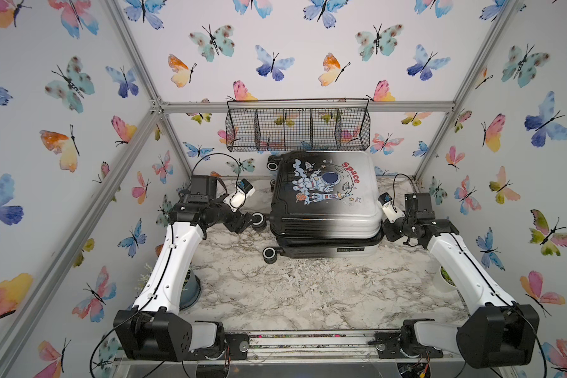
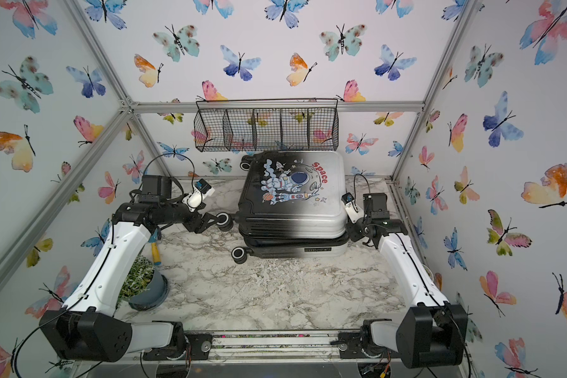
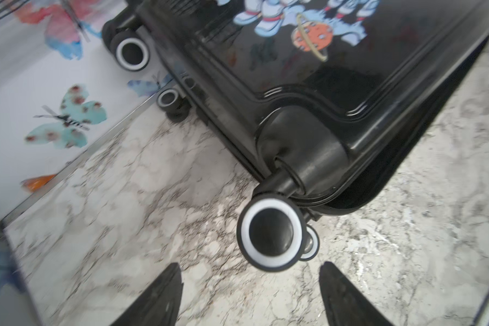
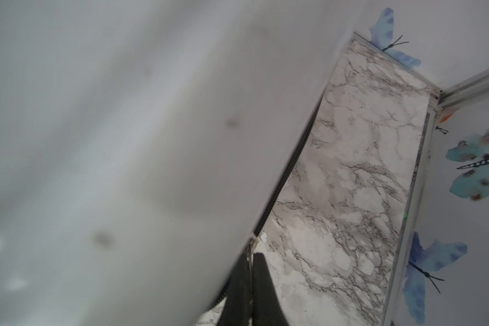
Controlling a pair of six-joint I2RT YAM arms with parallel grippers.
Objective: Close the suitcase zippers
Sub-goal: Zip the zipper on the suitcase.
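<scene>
The upper shell sits crooked (image 1: 329,230) on the lower shell, so my left gripper should raise the upper shell by its front wheel (image 1: 258,220) before my right gripper pulls the zipper.
The suitcase (image 1: 324,196) (image 2: 292,196) lies flat at the back of the marble table, astronaut print up and wheels to the left. Its upper shell sits slightly askew on the lower one. My left gripper (image 3: 250,271) (image 1: 252,223) is open, and the front-left wheel (image 3: 270,234) hangs just ahead of its fingertips, untouched. The black zipper track (image 4: 288,169) runs along the white shell's rim on the right side. There my right gripper (image 4: 250,258) (image 1: 387,225) is shut on a small metal zipper pull (image 4: 250,249) at the rim.
A black wire basket (image 1: 298,126) hangs on the back wall just above the case. A potted plant (image 2: 144,284) stands under the left arm, with a yellow-handled tool (image 2: 156,252) beside it. A white cup with greenery (image 1: 445,278) sits by the right arm.
</scene>
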